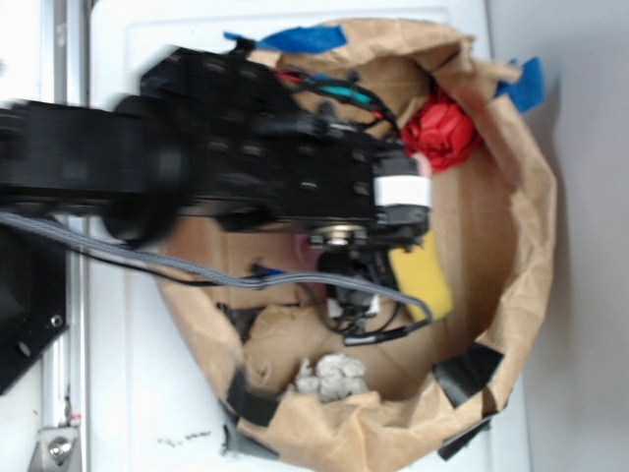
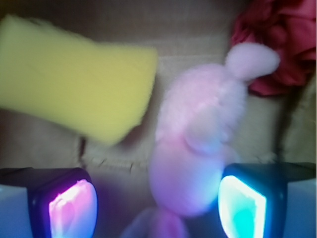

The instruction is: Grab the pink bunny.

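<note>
The pink bunny's round body is off-centre, near the gripper's cyan-lit pad, so the gripper should move toward that side and straddle the body evenly before it closes.
The pink bunny lies on the brown paper, its round body between my fingers and nearer the right, cyan-lit pad. The left, pink-lit pad stands well apart from it. My gripper is open, and the picture is too blurred to tell whether either pad touches the plush. From outside, my black arm covers the bunny except for a small pink patch, and the gripper points down into the paper bag.
A yellow sponge lies just in front of the bunny. A red wrinkly ball sits at the far right corner. The brown paper bag's rim rings everything. Crumpled white material lies near the front.
</note>
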